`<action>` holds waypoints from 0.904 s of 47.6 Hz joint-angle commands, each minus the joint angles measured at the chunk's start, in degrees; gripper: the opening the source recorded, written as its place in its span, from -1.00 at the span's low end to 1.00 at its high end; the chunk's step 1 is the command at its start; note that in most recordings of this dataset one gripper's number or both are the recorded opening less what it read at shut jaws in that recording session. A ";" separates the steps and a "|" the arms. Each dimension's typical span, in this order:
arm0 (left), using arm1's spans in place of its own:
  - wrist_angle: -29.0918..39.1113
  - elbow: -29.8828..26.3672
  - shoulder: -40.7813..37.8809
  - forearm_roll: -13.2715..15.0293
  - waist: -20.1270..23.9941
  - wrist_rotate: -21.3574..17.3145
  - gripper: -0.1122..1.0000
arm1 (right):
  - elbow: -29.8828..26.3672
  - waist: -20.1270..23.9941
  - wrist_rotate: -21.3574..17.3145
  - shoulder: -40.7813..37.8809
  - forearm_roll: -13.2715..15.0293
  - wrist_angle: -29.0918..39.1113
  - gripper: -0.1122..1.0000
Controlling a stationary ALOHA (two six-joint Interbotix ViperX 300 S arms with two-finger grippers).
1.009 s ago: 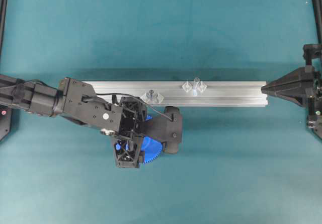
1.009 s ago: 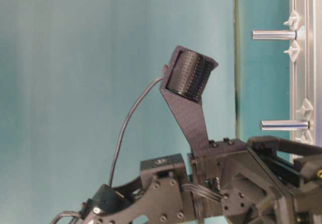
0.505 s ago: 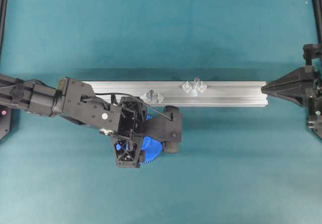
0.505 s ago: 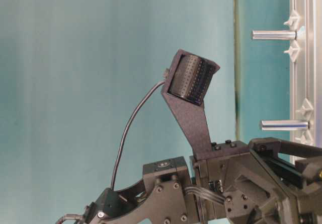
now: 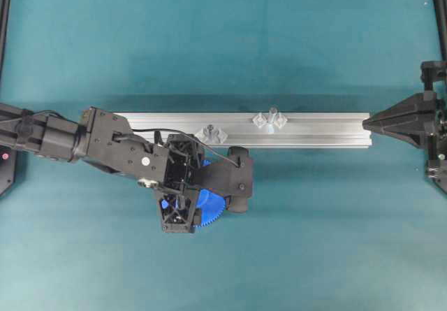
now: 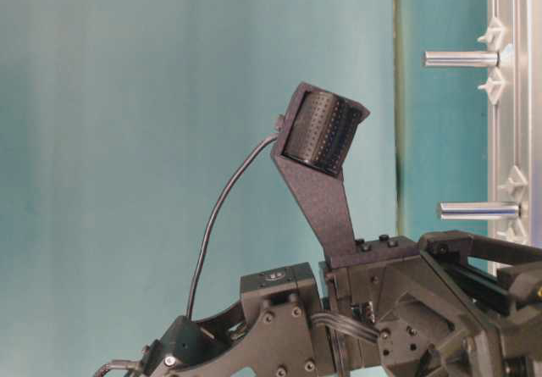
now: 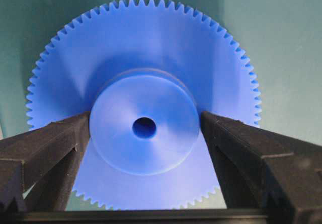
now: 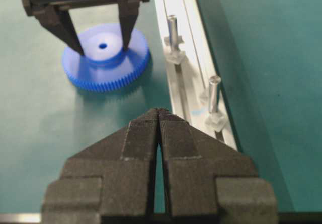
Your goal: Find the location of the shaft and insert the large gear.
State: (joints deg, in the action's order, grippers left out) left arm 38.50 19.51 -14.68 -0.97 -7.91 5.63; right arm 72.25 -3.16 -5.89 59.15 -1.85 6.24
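The shaft's tip will come through when I lower the large gear over it, because the top of the large gear's raised middle has an open hole.
The large gear, bright blue with fine teeth, lies flat on the teal mat in front of the rail. My left gripper points down over it, open. Its black fingers stand on either side of the raised hub, right at its edges. In the overhead view the left gripper hides most of the gear. The shaft stands upright on the rail between two spread clear mounts, right of the gear. My right gripper is shut and empty, off the rail's right end.
A silver peg about as long as the shaft, with close-set clear mounts, stands on the rail just behind the left wrist. From the right wrist, the shaft is the nearer peg and the silver peg the farther. Teal mat surrounds the rail.
The left gripper sank a little toward the gear early in the last second, then held still. Its jaws kept their width. The right arm has not moved.
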 commanded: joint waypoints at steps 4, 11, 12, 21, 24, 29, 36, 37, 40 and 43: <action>-0.53 -0.97 0.44 -0.09 0.00 0.18 0.87 | -0.53 -0.18 -0.62 -0.26 -0.09 -0.26 -0.78; -0.53 -1.32 0.44 -0.09 0.26 0.09 0.87 | -0.53 -0.18 -0.62 -0.26 0.00 -0.26 -0.78; -0.53 -1.32 0.44 -0.09 0.26 0.09 0.87 | -0.53 -0.18 -0.62 -0.26 -0.09 -0.26 -0.78; -0.53 -1.49 0.35 -0.09 0.44 0.09 0.87 | -0.53 -0.18 -0.62 -0.35 0.00 -0.26 -0.78; -0.53 -1.41 0.44 -0.09 0.53 0.09 0.87 | -0.53 -0.18 -0.62 -0.26 -0.09 -0.26 -0.78; -0.44 -1.23 0.35 -0.09 0.53 0.18 0.87 | -0.53 -0.18 -0.62 -0.26 0.00 -0.26 -0.78; -0.53 -1.49 0.18 -0.09 0.44 0.18 0.86 | -0.53 -0.18 -0.62 -0.26 -0.09 -0.26 -0.78; -0.44 -1.41 0.18 -0.09 0.44 0.18 0.85 | -0.53 -0.18 -0.62 -0.26 -0.09 -0.26 -0.78; -0.35 -1.14 0.00 -0.09 0.44 0.18 0.80 | -0.53 -0.18 -0.62 -0.26 -0.09 -0.26 -0.78; -0.35 -0.88 -0.09 -0.09 0.44 0.18 0.67 | -0.53 -0.18 -0.62 -0.26 -0.09 -0.26 -0.78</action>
State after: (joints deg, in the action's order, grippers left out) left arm 38.41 18.98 -14.94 -0.97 -7.56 5.98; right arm 72.33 -3.25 -5.98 59.15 -1.93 6.24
